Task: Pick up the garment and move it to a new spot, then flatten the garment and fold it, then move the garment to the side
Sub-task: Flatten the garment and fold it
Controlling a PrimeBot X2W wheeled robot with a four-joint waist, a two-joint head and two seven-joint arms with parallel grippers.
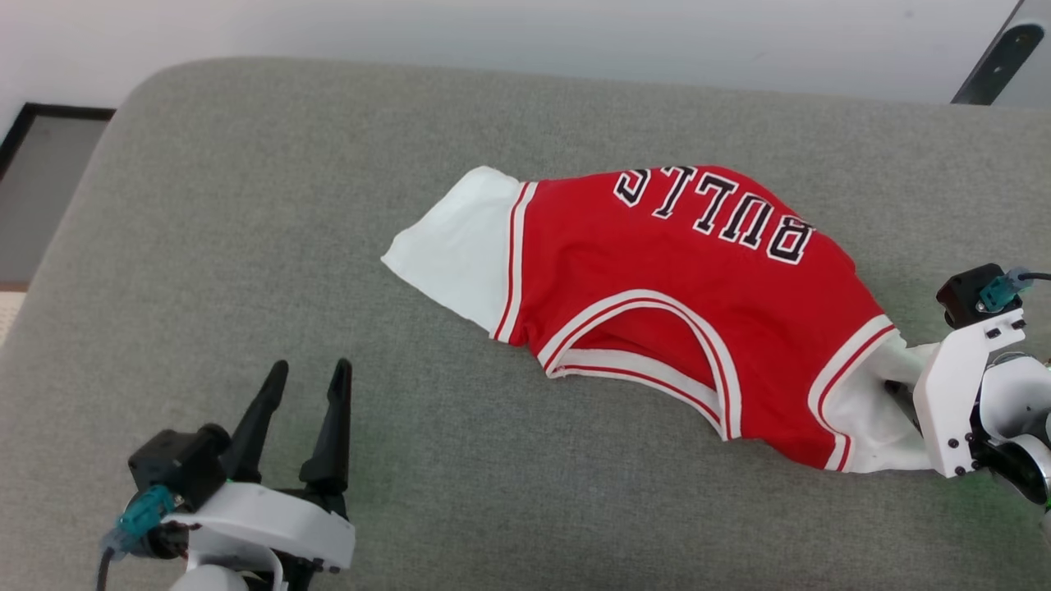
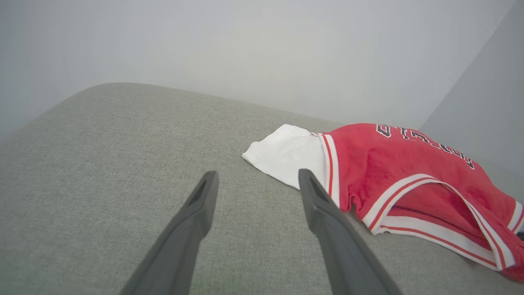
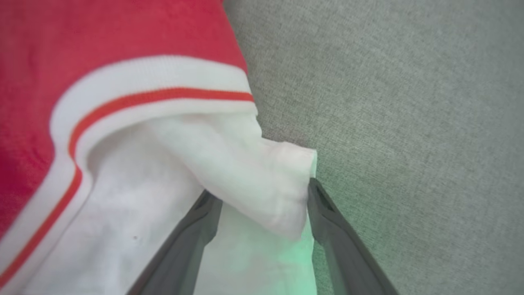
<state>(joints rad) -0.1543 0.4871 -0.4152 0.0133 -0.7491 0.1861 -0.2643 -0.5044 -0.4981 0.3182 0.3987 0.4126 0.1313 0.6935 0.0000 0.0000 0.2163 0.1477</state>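
Note:
My grippers will make the jersey's hidden lower half unfold when they lift the white sleeves, because the black lettering is cut off at the jersey's far fold (image 1: 680, 168).
The garment (image 1: 681, 279) is a red jersey with white sleeves and black "BULLS" lettering, lying rumpled on the grey cushion (image 1: 246, 205), collar toward me. My right gripper (image 1: 899, 387) is at its right white sleeve. In the right wrist view this gripper (image 3: 262, 190) is open, with a bunched fold of that sleeve (image 3: 262, 184) between its spread fingers. My left gripper (image 1: 312, 365) stands open over bare cushion, well left of the jersey. In the left wrist view it (image 2: 258, 174) holds nothing, and the left white sleeve (image 2: 286, 153) lies just beyond its right finger.
The cushion's rounded far edge runs below a pale wall (image 1: 525, 33). A dark-framed floor patch (image 1: 49, 164) lies beyond the cushion's left edge. A dark slanted bar (image 1: 998, 61) stands at the top right. Bare cushion stretches left and in front of the jersey.

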